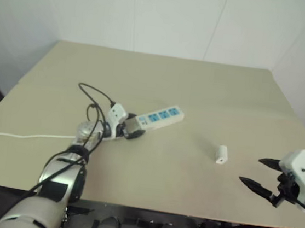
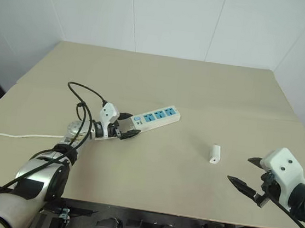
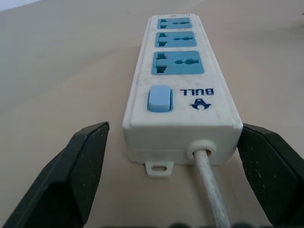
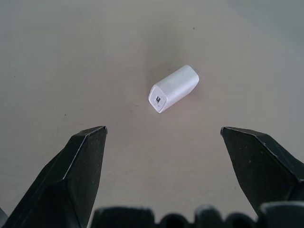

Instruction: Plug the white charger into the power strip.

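The power strip (image 2: 159, 117) angles away from the table's front edge, so my left gripper should first take the power strip's switch end (image 2: 137, 121) and pull it closer and straight.
The power strip (image 1: 160, 116) lies flat near the table's middle, a white bar with three blue socket faces and a blue switch (image 3: 159, 99) at its near end. My left gripper (image 1: 131, 128) is open at that switch end, with one black finger (image 3: 80, 166) on each side of the strip where the cord leaves it, only the front one touching it. The white charger (image 1: 222, 154) lies on its side to the right of the strip. My right gripper (image 1: 251, 170) hovers open a short way to the charger's right, pointing at it, and the charger (image 4: 174, 88) lies ahead of its tips.
The strip's thin white cord (image 1: 23, 135) runs left across the beige table (image 1: 199, 86) to its left edge. A black cable (image 1: 91, 93) loops above my left wrist. White walls stand behind the table, and its front edge is some way in front of both grippers.
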Action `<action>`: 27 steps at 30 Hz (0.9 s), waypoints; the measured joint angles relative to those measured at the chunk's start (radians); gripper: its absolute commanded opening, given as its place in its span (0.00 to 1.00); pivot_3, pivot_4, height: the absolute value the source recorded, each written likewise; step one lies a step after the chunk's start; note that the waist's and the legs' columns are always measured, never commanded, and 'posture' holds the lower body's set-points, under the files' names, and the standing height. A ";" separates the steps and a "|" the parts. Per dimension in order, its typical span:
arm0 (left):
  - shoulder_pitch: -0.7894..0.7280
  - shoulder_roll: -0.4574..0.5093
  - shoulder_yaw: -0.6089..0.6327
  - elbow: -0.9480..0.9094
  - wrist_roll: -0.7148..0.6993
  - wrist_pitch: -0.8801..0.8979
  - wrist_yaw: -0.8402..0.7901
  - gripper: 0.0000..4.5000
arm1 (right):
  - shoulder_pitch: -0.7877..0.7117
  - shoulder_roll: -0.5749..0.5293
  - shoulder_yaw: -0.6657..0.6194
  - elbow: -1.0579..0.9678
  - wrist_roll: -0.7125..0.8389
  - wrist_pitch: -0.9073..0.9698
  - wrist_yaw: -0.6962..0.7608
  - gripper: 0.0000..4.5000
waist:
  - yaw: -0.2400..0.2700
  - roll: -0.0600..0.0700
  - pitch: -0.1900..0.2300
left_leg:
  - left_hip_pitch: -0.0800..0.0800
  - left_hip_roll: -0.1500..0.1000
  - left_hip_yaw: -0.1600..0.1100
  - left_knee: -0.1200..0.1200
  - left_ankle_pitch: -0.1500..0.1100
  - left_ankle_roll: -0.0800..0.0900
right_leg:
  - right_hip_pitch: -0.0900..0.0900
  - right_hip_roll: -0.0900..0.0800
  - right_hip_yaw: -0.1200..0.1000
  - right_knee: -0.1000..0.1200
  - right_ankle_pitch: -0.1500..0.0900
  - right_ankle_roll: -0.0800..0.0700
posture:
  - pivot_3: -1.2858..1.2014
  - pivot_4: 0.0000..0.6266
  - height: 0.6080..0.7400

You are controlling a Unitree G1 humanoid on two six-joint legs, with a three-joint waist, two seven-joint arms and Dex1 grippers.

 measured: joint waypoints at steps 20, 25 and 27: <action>-0.024 -0.021 0.000 -0.010 0.062 0.122 -0.037 0.73 | -0.024 0.007 0.082 -0.114 0.021 0.055 -0.087 1.00 | -0.003 -0.001 -0.007 | 0.009 0.000 0.000 0.000 0.000 0.000 | 0.011 0.000 -0.001 -0.003 -0.001 0.001 | 0.52 0.24 1.00; 0.056 0.020 0.011 -0.110 -0.003 0.123 -0.311 0.73 | -0.039 0.007 0.122 -0.109 0.016 0.054 -0.089 1.00 | -0.010 -0.001 -0.007 | 0.008 0.001 0.000 -0.001 0.000 0.000 | 0.009 0.000 -0.001 -0.003 -0.001 0.000 | 0.52 0.24 1.00; 0.111 0.028 0.015 -0.178 -0.038 0.123 -0.376 0.73 | -0.055 0.007 0.148 -0.100 0.009 0.052 -0.091 1.00 | -0.013 -0.001 -0.007 | 0.009 0.001 0.000 -0.001 0.000 0.000 | 0.009 0.000 -0.001 -0.002 -0.001 0.000 | 0.52 0.24 1.00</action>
